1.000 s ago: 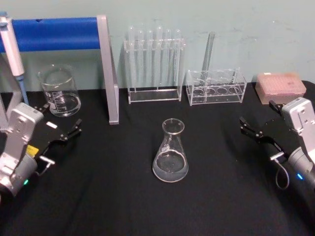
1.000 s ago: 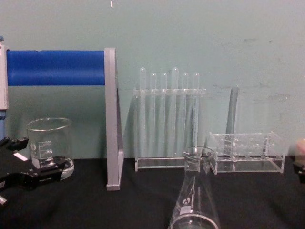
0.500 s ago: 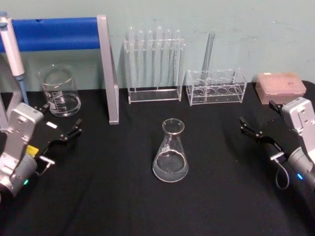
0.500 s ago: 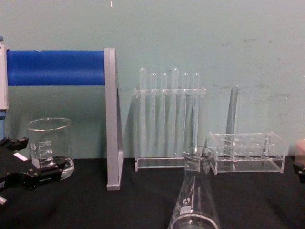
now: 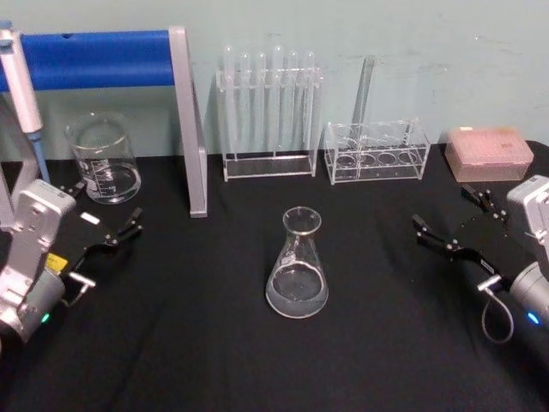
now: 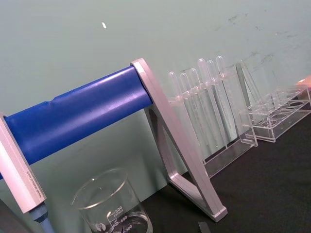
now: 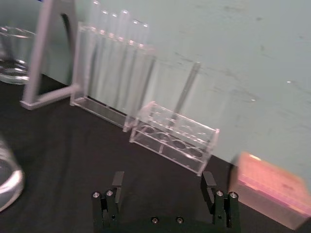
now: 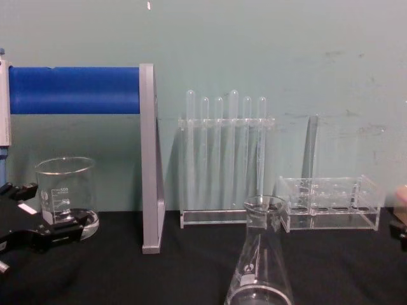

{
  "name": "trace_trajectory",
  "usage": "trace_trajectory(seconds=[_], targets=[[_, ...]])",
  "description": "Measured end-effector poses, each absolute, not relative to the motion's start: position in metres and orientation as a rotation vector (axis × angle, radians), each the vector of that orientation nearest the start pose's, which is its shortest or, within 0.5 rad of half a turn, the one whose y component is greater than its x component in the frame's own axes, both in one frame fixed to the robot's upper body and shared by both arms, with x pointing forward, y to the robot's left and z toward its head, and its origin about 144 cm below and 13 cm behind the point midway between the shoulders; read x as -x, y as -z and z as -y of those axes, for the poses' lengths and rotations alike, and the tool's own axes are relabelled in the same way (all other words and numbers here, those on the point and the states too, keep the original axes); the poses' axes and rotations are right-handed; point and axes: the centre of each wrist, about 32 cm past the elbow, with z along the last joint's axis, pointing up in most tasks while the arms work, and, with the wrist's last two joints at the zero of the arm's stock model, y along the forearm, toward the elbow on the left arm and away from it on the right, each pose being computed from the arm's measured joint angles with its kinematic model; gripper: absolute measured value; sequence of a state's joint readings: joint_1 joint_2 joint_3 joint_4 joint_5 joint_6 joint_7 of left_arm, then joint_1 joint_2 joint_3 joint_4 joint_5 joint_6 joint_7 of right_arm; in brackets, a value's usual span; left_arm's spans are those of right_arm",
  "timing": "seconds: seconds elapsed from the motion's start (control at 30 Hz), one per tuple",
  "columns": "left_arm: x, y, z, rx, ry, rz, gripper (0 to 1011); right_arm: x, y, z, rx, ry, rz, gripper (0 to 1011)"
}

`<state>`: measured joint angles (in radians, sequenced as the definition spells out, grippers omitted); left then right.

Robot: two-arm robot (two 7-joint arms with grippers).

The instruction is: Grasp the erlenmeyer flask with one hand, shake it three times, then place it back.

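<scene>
A bright curved line (image 8: 259,287) can be seen low inside the erlenmeyer flask (image 8: 259,257), so I expect clear liquid to slosh when I shake the flask.
The erlenmeyer flask (image 5: 298,268) stands upright on the black table near its middle, clear glass with a wide base and narrow neck. It shows large at the chest view's lower edge (image 8: 261,267), and its base shows at the right wrist view's edge (image 7: 7,180). My left gripper (image 5: 108,206) hovers open far to the flask's left, near the beaker. One of its fingers (image 8: 58,234) shows in the chest view. My right gripper (image 5: 443,212) is open to the flask's right, well apart from it, and nothing is between its fingers (image 7: 162,183).
A glass beaker (image 5: 104,160) stands back left beside a blue-barred grey stand (image 5: 190,129). A rack of test tubes (image 5: 268,112) and a lower clear rack (image 5: 376,152) line the back. A pink tip box (image 5: 487,152) sits at the back right.
My right arm has shifted slightly to the right and toward the table's near side. The flask and my left arm have stayed put.
</scene>
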<state>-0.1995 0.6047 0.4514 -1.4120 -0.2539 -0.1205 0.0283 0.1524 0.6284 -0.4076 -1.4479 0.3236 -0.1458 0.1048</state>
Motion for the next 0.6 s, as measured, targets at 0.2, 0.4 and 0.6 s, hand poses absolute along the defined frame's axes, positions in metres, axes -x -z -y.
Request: trace_trajectory(seconds=[0.2, 0.4, 0.6], targets=[[-0.489, -1.14, -0.31, -0.305, -1.248, 0.285, 1001, -0.469, -1.144, 0.327, 0.207, 1.052, 0.188, 1000], [-0.489, -1.14, -0.31, -0.304, -1.248, 0.285, 1001, -0.463, -1.146, 0.329, 0.151, 0.923, 0.157, 1000], [-0.489, -1.14, -0.31, -0.304, -1.248, 0.285, 1001, -0.464, -1.147, 0.327, 0.117, 0.814, 0.142, 1000]])
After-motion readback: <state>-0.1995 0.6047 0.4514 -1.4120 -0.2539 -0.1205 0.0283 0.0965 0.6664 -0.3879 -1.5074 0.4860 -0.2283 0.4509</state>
